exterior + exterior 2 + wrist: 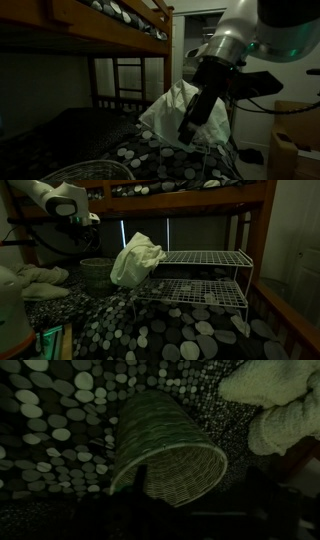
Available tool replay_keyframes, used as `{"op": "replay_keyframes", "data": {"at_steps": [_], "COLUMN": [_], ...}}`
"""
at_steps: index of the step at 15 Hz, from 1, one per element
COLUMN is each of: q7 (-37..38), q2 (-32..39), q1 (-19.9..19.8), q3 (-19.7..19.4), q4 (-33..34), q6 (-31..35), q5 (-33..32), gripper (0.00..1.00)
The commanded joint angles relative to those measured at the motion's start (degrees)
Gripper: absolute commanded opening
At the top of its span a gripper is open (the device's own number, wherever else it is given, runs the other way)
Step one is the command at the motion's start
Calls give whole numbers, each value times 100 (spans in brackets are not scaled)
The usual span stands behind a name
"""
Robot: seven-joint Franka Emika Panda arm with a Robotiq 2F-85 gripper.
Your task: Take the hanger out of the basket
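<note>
My spread fingers are facing the basket's opening [184, 470], clear of the white cloth. My gripper should therefore keep going in until the fingers get to the hanger inside [178, 480].
A round wicker basket [165, 445] stands on the spotted bedcover; it also shows in both exterior views [97, 272] [90, 170]. No hanger shows in any view, and the basket's inside is too dark to read. My gripper [197, 498] hovers above and beside the basket's rim, its two dark fingers wide apart with nothing between them. It also shows in both exterior views [190, 125] [85, 225], pointing down, well above the basket.
A white cloth [135, 260] hangs over the end of a white wire shelf rack [205, 280] next to the basket. A wooden bunk bed frame [110, 25] runs overhead. The room is very dark.
</note>
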Motion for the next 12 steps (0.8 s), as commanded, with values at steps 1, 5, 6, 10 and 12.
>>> {"op": "replay_keyframes", "data": {"at_steps": [1,5,6,10,12], "q7": [-319,-100,-136,-432,-754], "q2": [1387,1558,1687,2497,3202], "q1": [596,788,779,511,593], "q3": [307,237,247,716,716], "q4": [571,619,699,984,1262], "q6": [1040,1204,1207,2976,3887], "q5": [445,249,257,72,-227], "gripper": [100,100,100,100,100]}}
